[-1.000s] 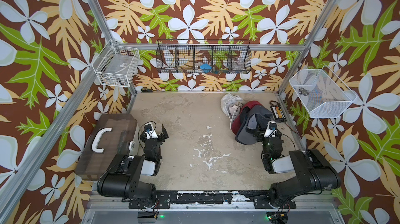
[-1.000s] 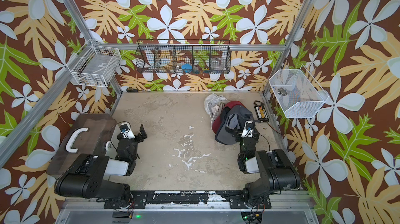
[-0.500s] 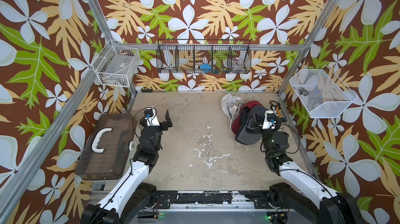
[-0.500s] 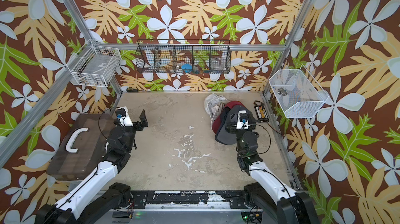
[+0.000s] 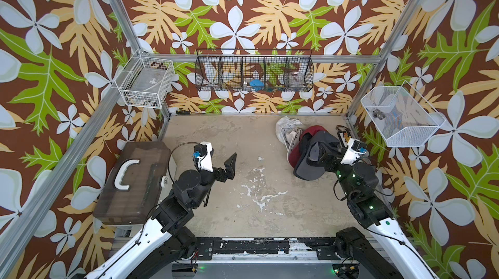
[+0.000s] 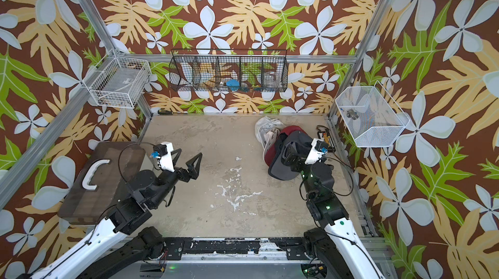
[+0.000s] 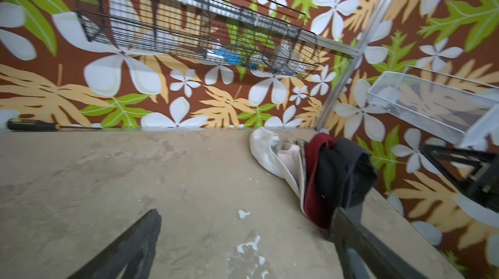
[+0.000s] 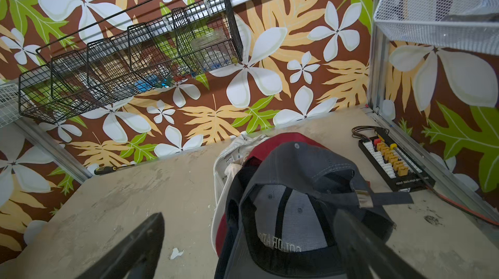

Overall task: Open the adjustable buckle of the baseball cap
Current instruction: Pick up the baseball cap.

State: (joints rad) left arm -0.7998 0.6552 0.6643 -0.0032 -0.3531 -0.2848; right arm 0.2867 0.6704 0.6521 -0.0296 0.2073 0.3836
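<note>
My right gripper hangs over the grey cap's inside with the buckle beyond its fingers, so it should back off and take the rim beside the strap.
A grey baseball cap lies inside-up on top of a red cap and a white cap, at the back right of the table in both top views. Its metal buckle sits on the grey rear strap, and the strap's tail passes through it. My right gripper hovers open well above the grey cap's right edge, touching nothing. My left gripper is open and empty over the bare table left of centre, well short of the caps.
A brown toolbox with a white handle sits at the left edge. A black connector board with cables lies by the right wall beside the caps. A screwdriver lies along the back wall. Wire baskets hang above.
Both arms have lifted from their folded rest and reached forward. The left gripper swung towards the table's middle and the right gripper rose beside the caps. Both stayed open.
</note>
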